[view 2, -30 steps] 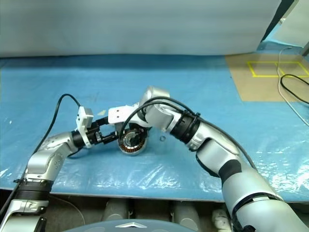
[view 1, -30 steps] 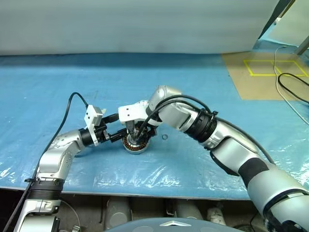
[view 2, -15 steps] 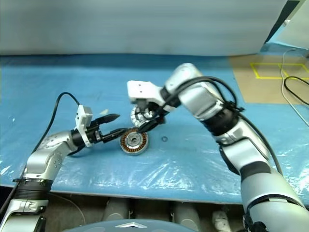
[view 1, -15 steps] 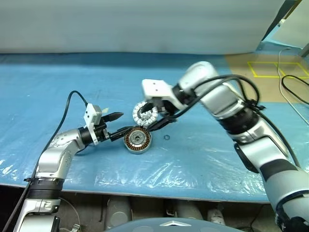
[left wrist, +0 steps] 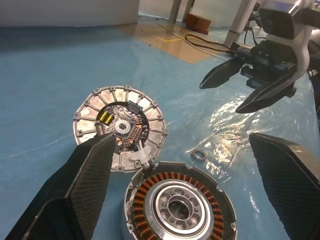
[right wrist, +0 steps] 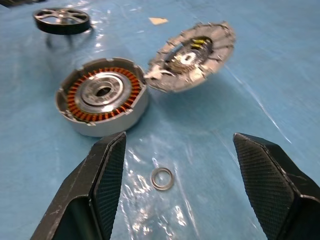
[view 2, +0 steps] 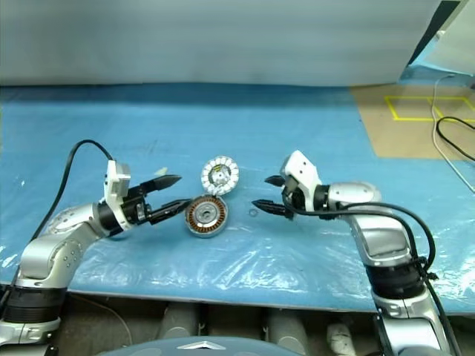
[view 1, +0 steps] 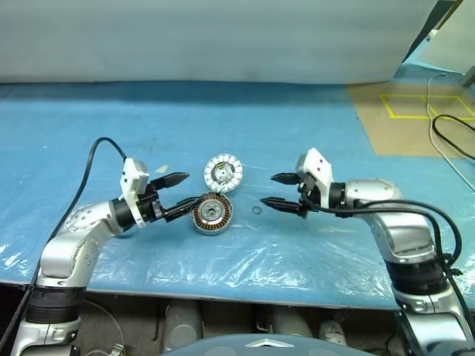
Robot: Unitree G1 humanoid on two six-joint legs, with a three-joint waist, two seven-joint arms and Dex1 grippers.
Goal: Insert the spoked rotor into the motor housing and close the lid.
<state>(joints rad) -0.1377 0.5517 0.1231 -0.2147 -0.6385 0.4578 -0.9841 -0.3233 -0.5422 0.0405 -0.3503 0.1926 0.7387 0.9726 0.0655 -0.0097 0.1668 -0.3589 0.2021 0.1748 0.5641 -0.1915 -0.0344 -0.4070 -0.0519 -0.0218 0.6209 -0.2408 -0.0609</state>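
Note:
The silver middle part has a round hole (view 1: 211, 211) that is about as big as the small metal ring, so the ring (view 1: 257, 210) should go down inside when I lower it there.
The motor housing (view 1: 211, 213), a grey round can with copper windings around a silver hub, sits open on the blue sheet. Its lid (view 1: 223, 173), a silver disc with a white segmented rim, leans tilted against the housing's far rim. The spoked rotor (right wrist: 61, 20), a black ring with silver spokes, lies beyond the housing in the right wrist view. My left gripper (view 1: 191, 188) is open and empty just left of the housing, its lower fingertip close to the rim. My right gripper (view 1: 267, 190) is open and empty to the right, apart from the housing.
A small metal ring (view 1: 256, 210) lies on the sheet between the housing and my right gripper. A pale scrap (view 1: 163, 168) lies behind the left gripper. A brown board (view 1: 408, 111) with a yellow taped square and black cables is at the far right.
My right gripper swung the lid up off the housing, let it go and moved away to the right. The lid now rests tilted open. My left gripper drew back slightly.

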